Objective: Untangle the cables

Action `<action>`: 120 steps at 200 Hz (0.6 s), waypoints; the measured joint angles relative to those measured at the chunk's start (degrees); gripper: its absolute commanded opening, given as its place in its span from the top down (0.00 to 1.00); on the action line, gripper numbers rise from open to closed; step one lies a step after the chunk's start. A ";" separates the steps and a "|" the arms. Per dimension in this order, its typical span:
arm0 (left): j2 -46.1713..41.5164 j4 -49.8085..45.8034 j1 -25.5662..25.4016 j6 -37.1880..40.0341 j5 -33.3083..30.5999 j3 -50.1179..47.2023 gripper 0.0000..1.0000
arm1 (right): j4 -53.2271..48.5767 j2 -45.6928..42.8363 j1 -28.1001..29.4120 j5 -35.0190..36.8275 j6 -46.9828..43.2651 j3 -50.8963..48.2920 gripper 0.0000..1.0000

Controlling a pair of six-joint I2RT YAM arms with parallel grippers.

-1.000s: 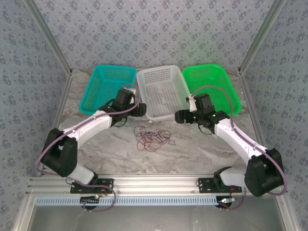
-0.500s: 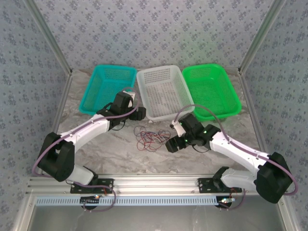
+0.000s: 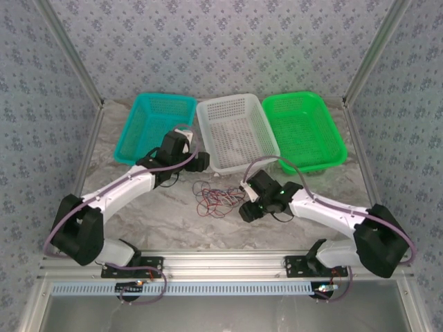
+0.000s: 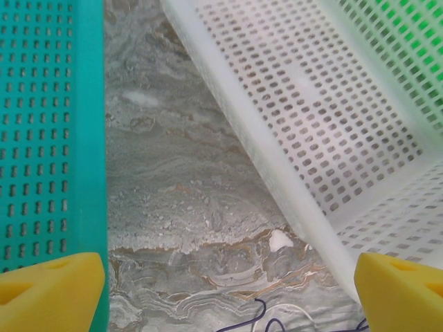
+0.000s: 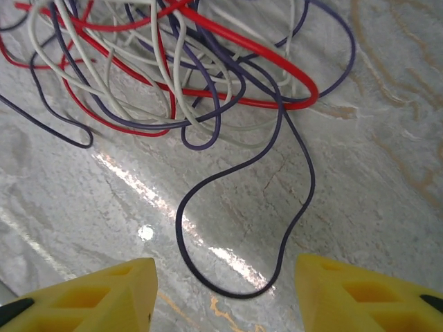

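The robot's right gripper is closing on the dark loop (image 5: 239,296) that sticks out of the tangle, so once that loop (image 5: 285,243) is raised, the left gripper will move toward it and close on it.
The cables (image 3: 219,199) lie in a loose tangle of red, dark and pale wires on the marble table, in front of the white basket. In the right wrist view the tangle (image 5: 173,69) fills the upper half. One dark loop (image 5: 239,290) runs out from it onto the table between my yellow fingertips (image 5: 90,297). My right gripper (image 5: 225,294) is open and low at the pile's right edge (image 3: 247,206), with nothing pinched. My left gripper (image 4: 225,290) stands wide open above bare table, behind the pile (image 3: 199,162). Only dark and pale wire ends (image 4: 266,315) show at that view's bottom edge.
Three baskets stand in a row at the back: teal (image 3: 149,124), white (image 3: 235,131) and green (image 3: 304,128). The left fingers point into the gap between the teal wall (image 4: 48,138) and the white rim (image 4: 277,166). Bare marble (image 3: 173,221) lies in front of the pile.
My right arm has swung down and left from the green basket to the pile's right edge, and its jaws have narrowed. The left arm has barely moved.
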 measured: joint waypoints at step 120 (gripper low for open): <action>-2.34 3.98 0.00 0.70 1.68 -1.07 0.05 | -1.70 -13.53 -2.16 -3.54 -3.10 6.25 0.99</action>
